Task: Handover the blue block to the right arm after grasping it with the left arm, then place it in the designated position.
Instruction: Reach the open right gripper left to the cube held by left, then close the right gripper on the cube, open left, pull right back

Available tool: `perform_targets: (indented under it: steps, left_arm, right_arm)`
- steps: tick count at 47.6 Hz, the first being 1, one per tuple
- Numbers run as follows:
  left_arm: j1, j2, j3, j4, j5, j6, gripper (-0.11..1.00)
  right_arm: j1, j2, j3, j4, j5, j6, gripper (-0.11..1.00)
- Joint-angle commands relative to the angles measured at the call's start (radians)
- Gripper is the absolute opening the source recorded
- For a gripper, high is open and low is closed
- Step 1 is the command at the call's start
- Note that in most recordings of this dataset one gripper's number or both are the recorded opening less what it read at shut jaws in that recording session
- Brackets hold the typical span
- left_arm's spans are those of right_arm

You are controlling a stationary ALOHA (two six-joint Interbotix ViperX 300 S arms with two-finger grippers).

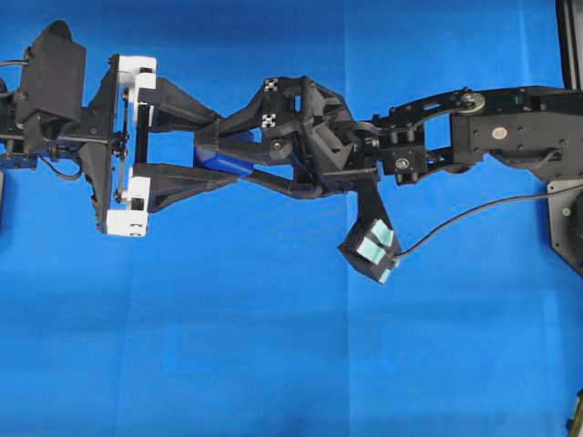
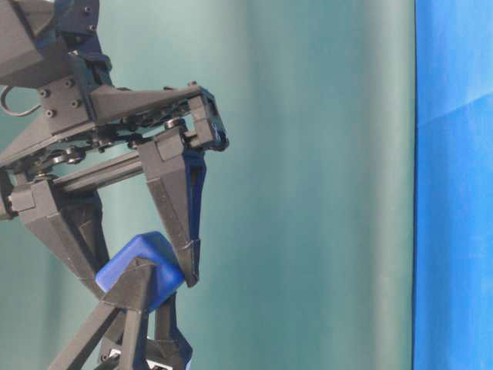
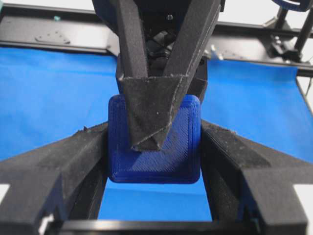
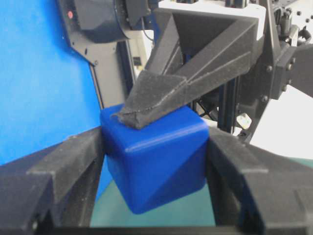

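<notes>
The blue block (image 1: 226, 164) is pressed by my left gripper's fingers and is also held tight by my right gripper. Next, my left gripper opens before my right gripper carries the block away.
The blue block (image 1: 221, 163) hangs in the air above the blue cloth, held between both grippers. My left gripper (image 1: 219, 150), with white brackets, reaches in from the left. In the left wrist view its two fingers press both sides of the block (image 3: 166, 161), so it is shut on it. My right gripper (image 1: 241, 152) reaches in from the right. In the right wrist view its fingers touch both sides of the block (image 4: 156, 161). The two pairs of fingers cross each other at right angles. The table-level view shows the block (image 2: 135, 258) clamped well above the table.
The blue cloth (image 1: 273, 346) covers the table. A thin cable (image 1: 474, 214) runs from the right wrist's pale grey-green casing (image 1: 369, 248) to black hardware at the right edge (image 1: 567, 218). A black frame (image 3: 49, 39) borders the far side of the table.
</notes>
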Motion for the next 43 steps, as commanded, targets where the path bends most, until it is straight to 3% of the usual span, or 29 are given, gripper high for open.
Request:
perform_targets:
  steps: [1,13,20,23,32,43]
  left_arm:
    - [-0.005,-0.006,-0.018,0.003,-0.008,0.005,0.49]
    - [-0.006,-0.003,-0.020,0.003,-0.008,0.002,0.51]
    - [-0.006,-0.005,-0.020,0.002,-0.012,0.002,0.87]
    - [-0.006,-0.005,-0.020,0.003,-0.021,0.002,0.93]
    - [-0.006,-0.012,-0.014,0.003,-0.032,0.002,0.93]
    - [-0.006,-0.028,-0.003,0.003,-0.032,0.003,0.93]
  right_arm:
    - [-0.003,-0.012,-0.032,0.006,-0.005,0.028,0.45]
    - [-0.002,-0.012,-0.031,0.006,-0.002,0.040,0.45]
    - [0.003,-0.012,-0.031,0.008,0.000,0.040,0.45]
    - [0.003,-0.014,-0.031,0.008,0.000,0.041,0.45]
    - [0.006,-0.025,-0.014,0.008,0.002,0.043,0.45]
    - [0.006,-0.109,0.074,0.012,0.025,0.043,0.45]
